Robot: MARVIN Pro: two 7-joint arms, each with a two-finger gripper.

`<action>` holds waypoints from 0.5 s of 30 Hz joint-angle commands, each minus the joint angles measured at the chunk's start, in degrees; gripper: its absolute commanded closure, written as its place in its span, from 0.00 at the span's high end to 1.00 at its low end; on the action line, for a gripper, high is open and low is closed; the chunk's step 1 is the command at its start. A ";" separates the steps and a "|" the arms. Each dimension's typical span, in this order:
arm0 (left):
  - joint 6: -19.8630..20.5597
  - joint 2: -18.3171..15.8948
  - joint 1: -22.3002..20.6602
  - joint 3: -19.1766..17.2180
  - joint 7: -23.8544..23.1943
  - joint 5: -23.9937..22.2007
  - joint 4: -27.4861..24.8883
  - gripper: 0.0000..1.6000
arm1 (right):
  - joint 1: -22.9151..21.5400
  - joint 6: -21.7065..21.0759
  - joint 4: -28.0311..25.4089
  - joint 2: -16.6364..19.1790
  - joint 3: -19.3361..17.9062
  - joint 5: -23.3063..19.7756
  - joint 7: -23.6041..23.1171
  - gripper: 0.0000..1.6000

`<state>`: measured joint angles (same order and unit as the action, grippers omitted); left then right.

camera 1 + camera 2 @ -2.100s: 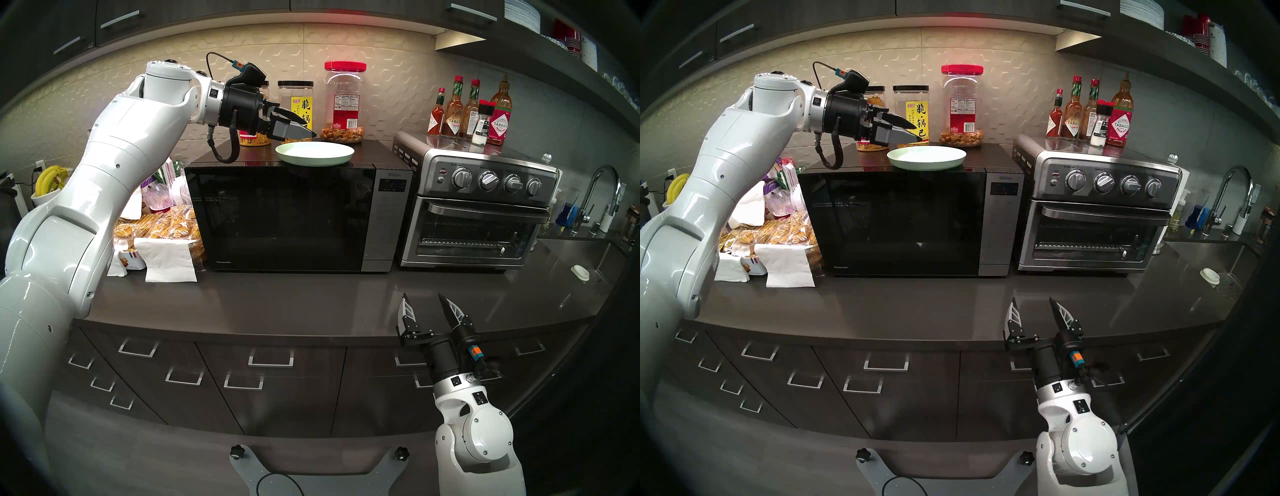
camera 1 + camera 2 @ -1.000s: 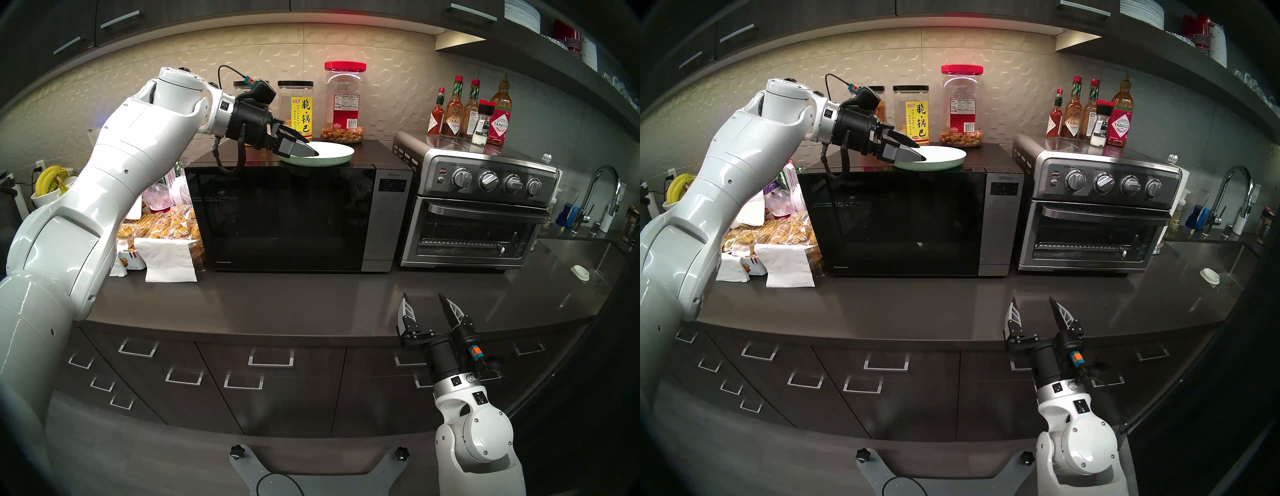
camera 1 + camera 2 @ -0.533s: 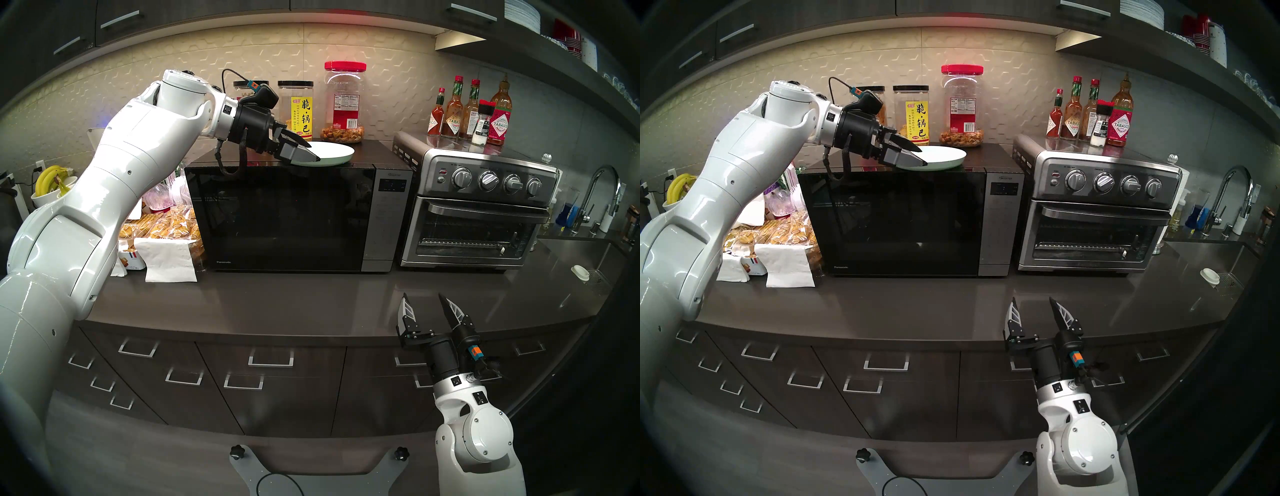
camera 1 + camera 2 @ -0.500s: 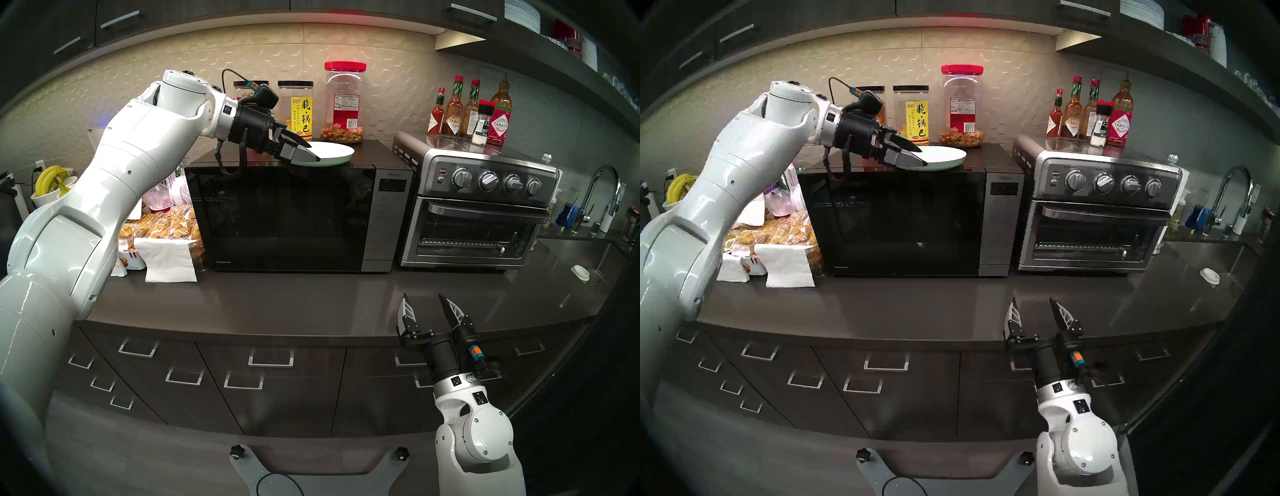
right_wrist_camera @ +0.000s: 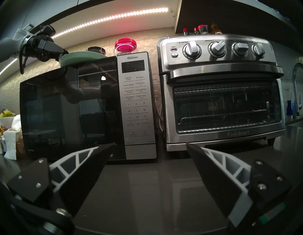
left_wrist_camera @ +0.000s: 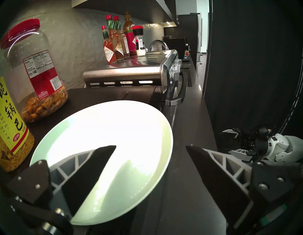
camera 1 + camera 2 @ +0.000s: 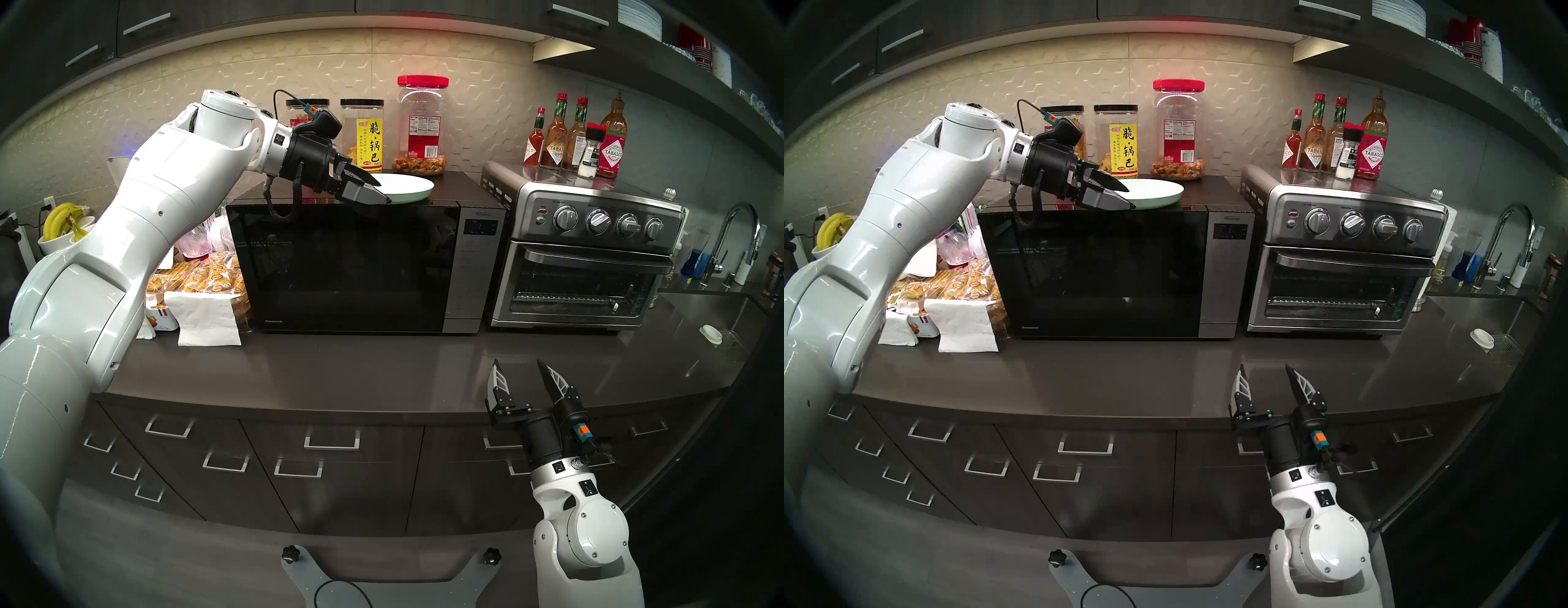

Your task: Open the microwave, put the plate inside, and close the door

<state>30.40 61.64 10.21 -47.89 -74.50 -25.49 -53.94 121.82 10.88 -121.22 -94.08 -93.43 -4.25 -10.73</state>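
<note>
The control panel has an upright seam (image 7: pixel 452 268) running next to it, so the microwave's dark glass door (image 7: pixel 349 266) will swing out at that edge of the door when the robot opens it.
The pale green plate (image 7: pixel 409 187) (image 6: pixel 106 139) lies on top of the black microwave (image 7: pixel 475 276), near its front edge. The microwave's dark glass door (image 7: pixel 348 271) (image 5: pixel 65 111) is shut. My left gripper (image 7: pixel 384 193) (image 6: pixel 150 146) is open at the plate's left front rim. One finger hangs over the plate's inside and the other is outside the rim, by the microwave's top front edge. My right gripper (image 7: pixel 516 363) (image 5: pixel 150 144) is open and empty, low over the counter's front, facing the control panel.
Snack jars (image 7: pixel 422 123) stand right behind the plate. A steel toaster oven (image 7: pixel 585 263) with sauce bottles (image 7: pixel 577 136) on top sits right of the microwave. Snack bags and napkins (image 7: pixel 203 305) crowd its left. A sink and faucet (image 7: pixel 738 237) are far right.
The left gripper has come down and to the right, from above the plate's left side to straddling its rim, still open. The right arm has not moved.
</note>
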 commanded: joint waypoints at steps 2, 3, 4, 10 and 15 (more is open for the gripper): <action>0.09 -0.13 -1.55 -0.19 -0.71 0.04 -0.04 1.00 | -0.15 0.18 -1.41 0.14 -0.03 0.01 -0.13 1.00; 0.11 -0.14 -1.54 -0.19 -0.63 0.05 -0.09 1.00 | -0.15 0.18 -1.41 0.14 -0.03 0.01 -0.13 1.00; 0.11 -0.14 -1.54 -0.18 -0.59 0.06 -0.12 1.00 | -0.15 0.18 -1.41 0.14 -0.03 0.01 -0.13 1.00; 0.14 -0.04 -1.57 -0.18 -0.51 0.05 -0.06 1.00 | -0.15 0.19 -1.41 0.14 -0.03 0.01 -0.13 1.00; 0.30 -0.03 -1.63 -0.15 -0.23 0.19 -0.24 1.00 | -0.16 0.19 -1.40 0.13 -0.03 0.01 -0.13 1.00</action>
<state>30.29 61.65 10.19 -47.65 -74.57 -25.35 -53.84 121.82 10.88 -121.22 -94.08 -93.43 -4.25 -10.73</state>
